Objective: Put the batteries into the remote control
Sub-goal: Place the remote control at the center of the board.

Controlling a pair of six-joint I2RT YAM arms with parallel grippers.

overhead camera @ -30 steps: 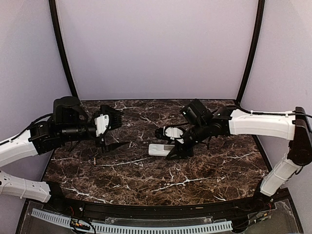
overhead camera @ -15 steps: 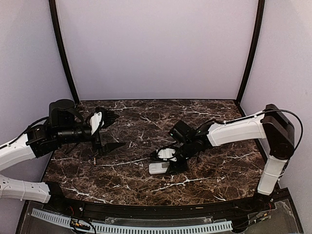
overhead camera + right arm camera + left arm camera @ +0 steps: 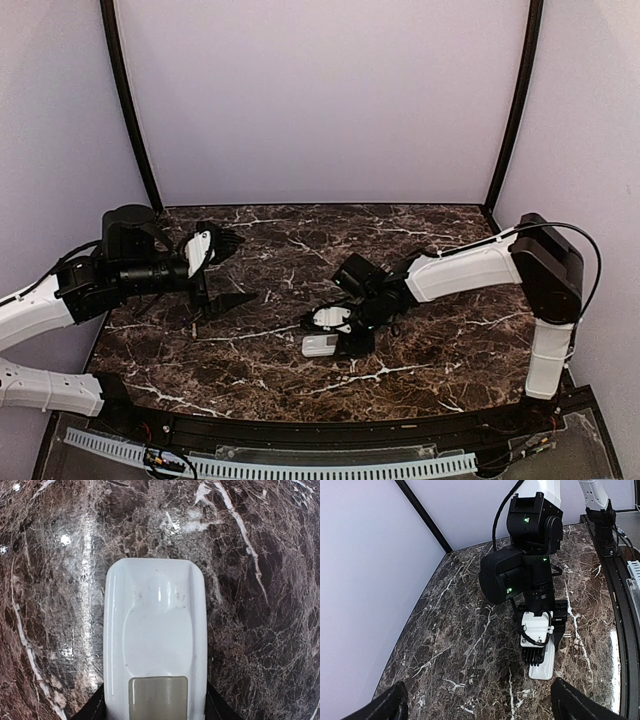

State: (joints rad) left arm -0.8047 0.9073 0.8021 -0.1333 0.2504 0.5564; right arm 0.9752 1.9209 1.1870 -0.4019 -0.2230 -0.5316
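Next, I open my right gripper and back it off, because it straddles the remote control's grey-beige patch (image 3: 158, 698), while my left gripper takes the smooth white end (image 3: 318, 347).
The remote control (image 3: 320, 346) is a slim white bar lying low over the dark marble near the table's middle. My right gripper (image 3: 340, 335) is shut on it. In the right wrist view the remote control (image 3: 155, 625) fills the centre, showing a smooth white face with a grey-beige rectangular patch, and a black fingertip (image 3: 92, 710) presses each long side. My left gripper (image 3: 232, 270) hangs wide open and holds nothing at the table's left. In its own view the remote control (image 3: 543, 664) pokes out under the right wrist. The batteries are out of view.
The marble table (image 3: 250, 360) is boxed in by pale walls with black posts (image 3: 128, 110) at the back corners. A black rail (image 3: 320, 430) runs along the near edge. The right arm's white forearm (image 3: 465, 270) stretches across the table's right half.
My right arm has swung down, toward the near edge and slightly left, carrying the remote control with it. The left gripper has drawn back a little to the left and stayed open.
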